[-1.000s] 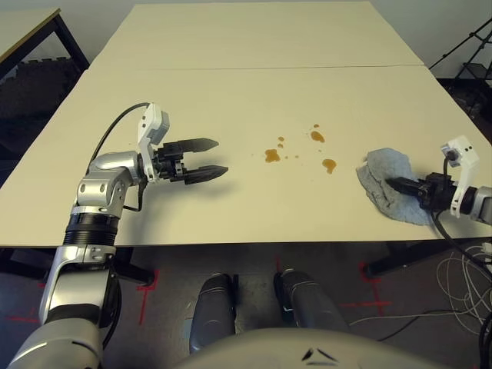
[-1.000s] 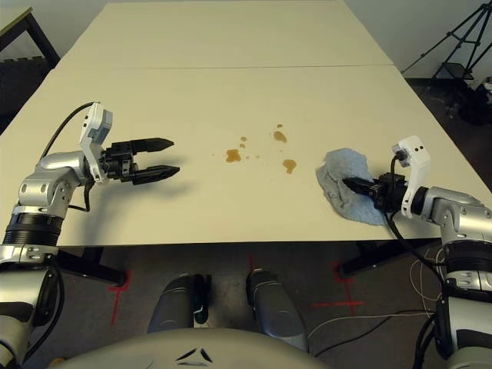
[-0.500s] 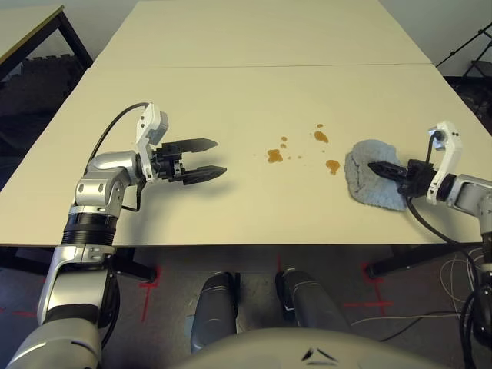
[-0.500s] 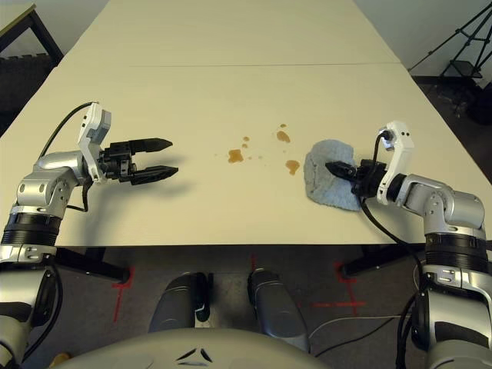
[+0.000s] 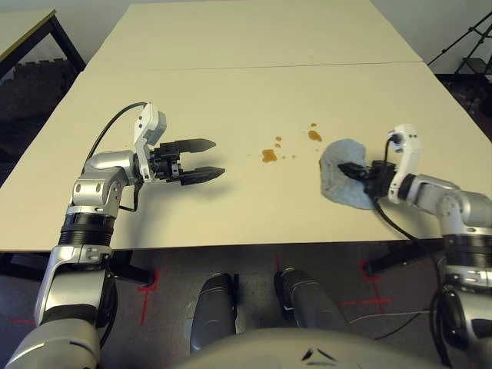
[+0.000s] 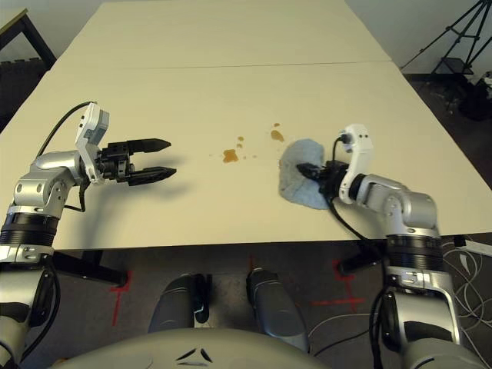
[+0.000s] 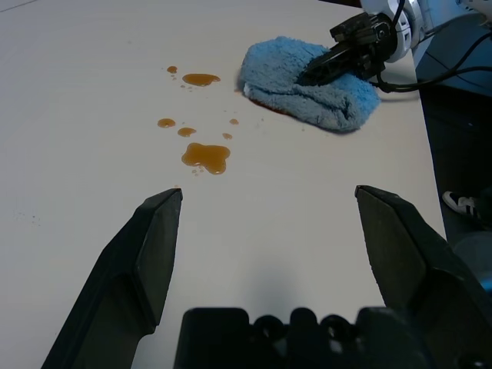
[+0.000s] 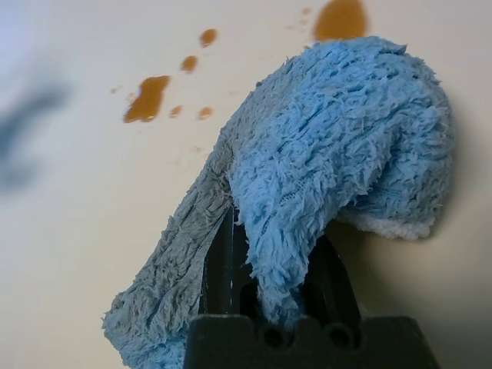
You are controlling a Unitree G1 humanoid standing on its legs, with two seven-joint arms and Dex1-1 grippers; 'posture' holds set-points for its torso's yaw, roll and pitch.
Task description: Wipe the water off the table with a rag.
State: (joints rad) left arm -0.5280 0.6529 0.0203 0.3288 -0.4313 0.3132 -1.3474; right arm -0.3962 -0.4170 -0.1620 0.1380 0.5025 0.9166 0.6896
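Observation:
The rag's far edge stops short of the far amber blotch. Next, my right gripper pulls the rag back first and then sweeps it farther out over that blotch.
The light blue rag lies bunched on the beige table, right of centre. My right gripper is shut on its rumpled top; in the right wrist view the cloth drapes over both black fingers. Amber liquid drops sit just left of the rag, and another blotch lies at its far edge. The left wrist view shows the same drops and the rag. My left gripper hovers open over the table's left part, pointing at the drops with nothing in it.
A thin seam crosses the table behind the work area. The corner of another table stands at the far left. A tripod stands off the table's right side, and cables lie on the floor there.
My right gripper has dragged the rag leftward across the table toward the drops, and the rag now covers the blotch that lay nearest it. The left arm has stayed put.

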